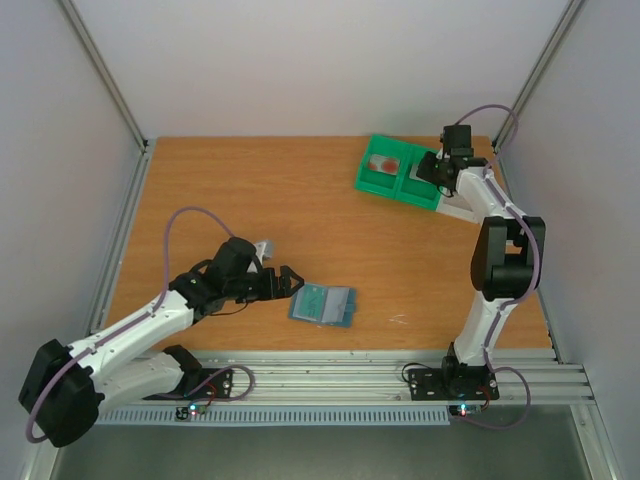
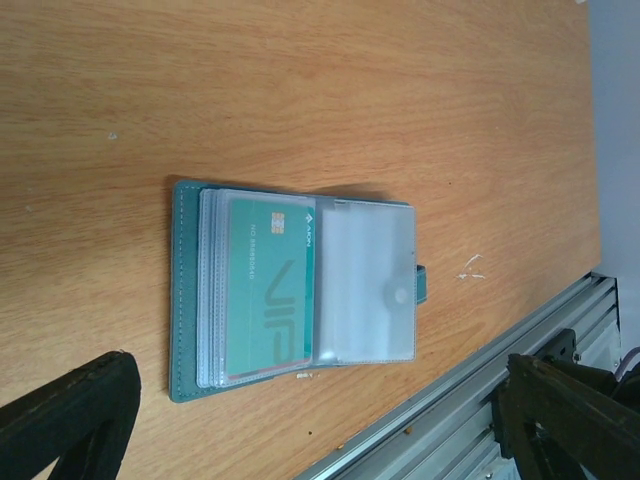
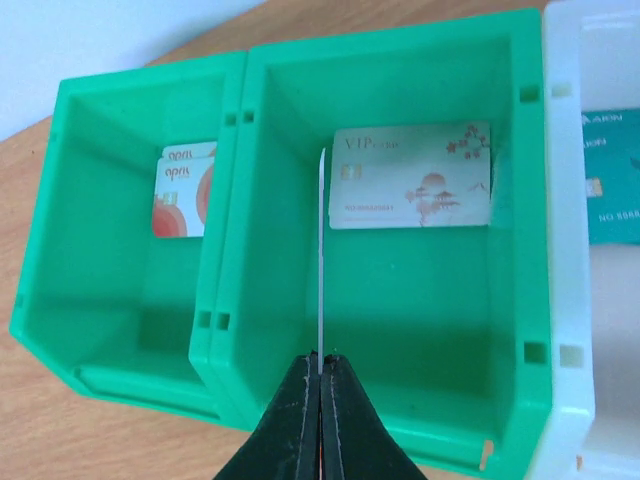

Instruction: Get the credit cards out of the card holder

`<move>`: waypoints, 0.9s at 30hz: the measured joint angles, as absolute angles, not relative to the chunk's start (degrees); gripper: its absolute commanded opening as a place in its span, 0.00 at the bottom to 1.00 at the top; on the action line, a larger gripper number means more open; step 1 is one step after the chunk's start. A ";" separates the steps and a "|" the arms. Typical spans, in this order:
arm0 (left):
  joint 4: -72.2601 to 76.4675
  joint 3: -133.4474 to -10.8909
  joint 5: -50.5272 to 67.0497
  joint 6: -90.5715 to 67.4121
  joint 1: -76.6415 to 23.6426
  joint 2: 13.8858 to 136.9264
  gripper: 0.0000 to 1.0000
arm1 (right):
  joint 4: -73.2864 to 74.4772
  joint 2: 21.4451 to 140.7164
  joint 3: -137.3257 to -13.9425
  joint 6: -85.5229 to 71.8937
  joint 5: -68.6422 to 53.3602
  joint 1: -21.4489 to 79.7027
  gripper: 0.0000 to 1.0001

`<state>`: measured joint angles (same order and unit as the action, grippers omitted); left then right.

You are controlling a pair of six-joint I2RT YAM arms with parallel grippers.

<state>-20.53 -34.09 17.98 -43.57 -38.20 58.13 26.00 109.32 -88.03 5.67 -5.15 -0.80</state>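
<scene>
The credit card [image 3: 321, 255] is upright over the pale card's compartment [image 3: 420, 285], clear of the green sides, so my right gripper keeps lowering it until it's inside, then releases it.
The card holder [image 1: 322, 304] [image 2: 190, 300] lies open on the table, its clear sleeves up and a teal card [image 2: 268, 290] in the top sleeve. My left gripper [image 1: 287, 282] [image 2: 318, 400] hangs open just left of it, with nothing between its fingers [image 2: 70, 420]. My right gripper [image 1: 437, 168] [image 3: 321, 358] is shut on a credit card [image 3: 321, 250] seen edge-on, upright over the right compartment of the green tray [image 3: 230, 250]. Red-and-white credit cards [image 3: 185, 195] lie in the tray's left compartment. A pale card with pinkish print [image 3: 410, 175] lies in the right one.
The green tray [image 1: 385, 186] sits at the table's back right. A white tray [image 3: 565, 250] stands against its right side and holds a teal card [image 3: 612, 205]. A metal rail [image 2: 480, 390] runs along the table's near edge, close to the card holder.
</scene>
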 measured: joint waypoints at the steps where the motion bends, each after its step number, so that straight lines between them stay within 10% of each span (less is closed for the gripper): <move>1: -20.60 -34.13 17.98 -43.38 -38.15 58.11 0.99 | 25.89 109.97 -88.79 5.87 -5.15 -0.82 0.01; 27: -21.06 -36.69 19.09 -41.52 -37.30 58.24 0.98 | 29.43 124.73 -103.46 7.60 -12.32 -2.68 0.01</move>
